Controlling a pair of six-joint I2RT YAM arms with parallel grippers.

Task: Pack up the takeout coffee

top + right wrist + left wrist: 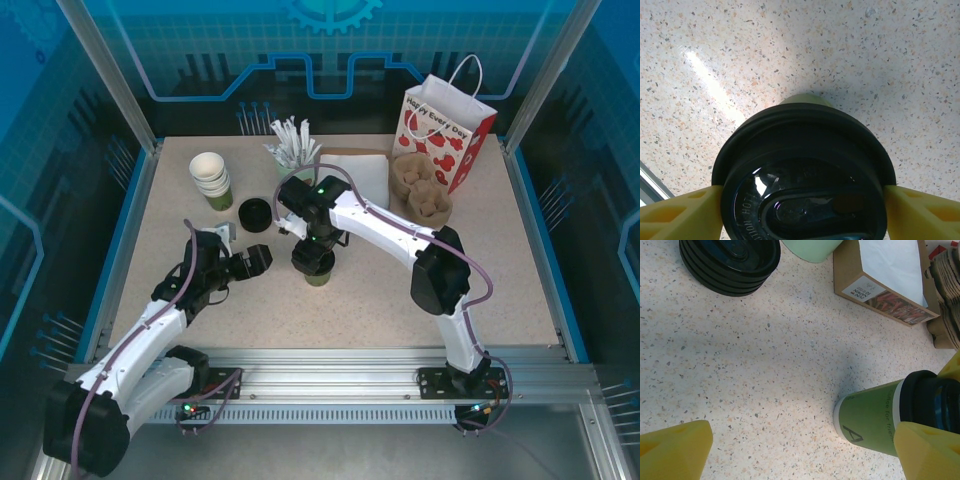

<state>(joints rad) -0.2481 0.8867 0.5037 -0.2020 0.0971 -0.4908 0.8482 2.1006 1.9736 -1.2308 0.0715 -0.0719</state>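
Note:
I should open my right gripper and press the black lid from the lid's side (332, 259), opposite my left gripper, since the lid sits high on the cup's rim (898, 406).
The takeout coffee (319, 270), an olive-green paper cup with a black lid, stands upright on the speckled table near the middle. My right gripper (311, 243) hangs straight above it. In the right wrist view the black lid (805, 150) sits between the gripper (804, 202), one yellow finger (675, 212) at each side of the rim, jaws spread wide. My left gripper (250, 262) is held above the table to the cup's left, open with nothing in it. Its wrist view shows the cup (867, 415) just beyond the right finger (927, 452), with bare table between the jaws (800, 455).
A stack of black lids (254, 213) (730, 262) and a stack of lidless cups (211, 178) stand at the back left. Behind the cup are a pale green cup of sticks (293, 150), a napkin box (358, 170) (885, 282), cardboard carriers (422, 192) and a red-and-white gift bag (448, 135).

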